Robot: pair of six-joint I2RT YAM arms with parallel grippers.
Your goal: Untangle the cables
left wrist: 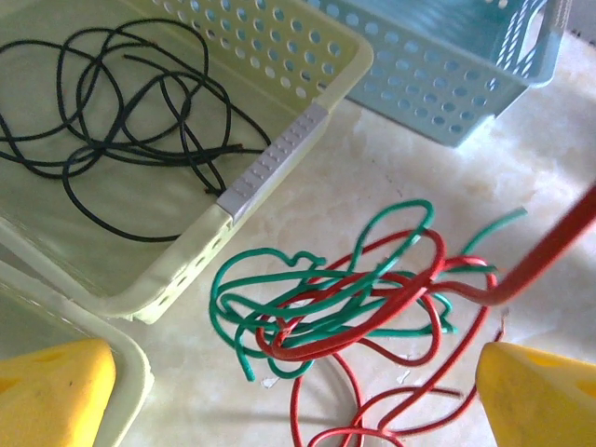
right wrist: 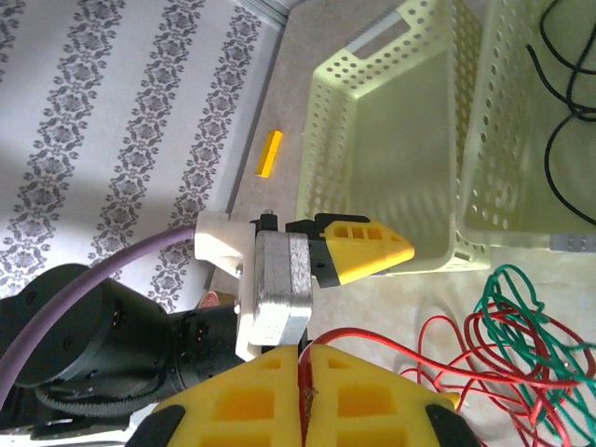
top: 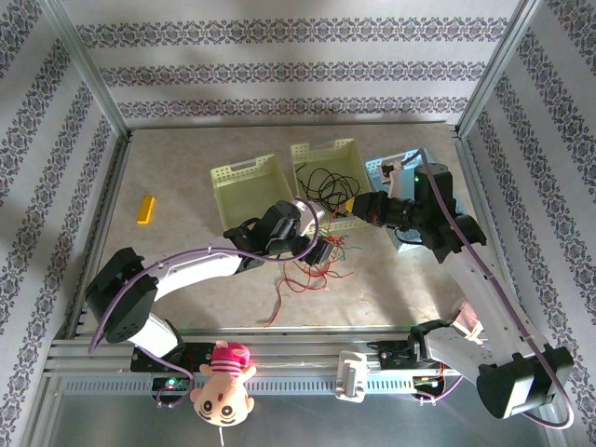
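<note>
My left gripper should take hold of the red cable so that my right gripper is free to hold the knot, because the red cable in my right gripper loops through the green cable.
A green cable and a red cable lie knotted together on the table in front of the baskets, seen from above as a tangle. My left gripper hovers open just over the knot, one yellow fingertip on each side, touching nothing. My right gripper is shut on the red cable, which runs in a slack bend from its pads down to the knot. From above, the right gripper sits near the middle basket's front wall. A black cable lies loose inside that basket.
A second pale green basket stands left of the middle one, and a blue basket to its right is partly behind my right arm. A yellow block lies far left. A plush doll hangs on the front rail.
</note>
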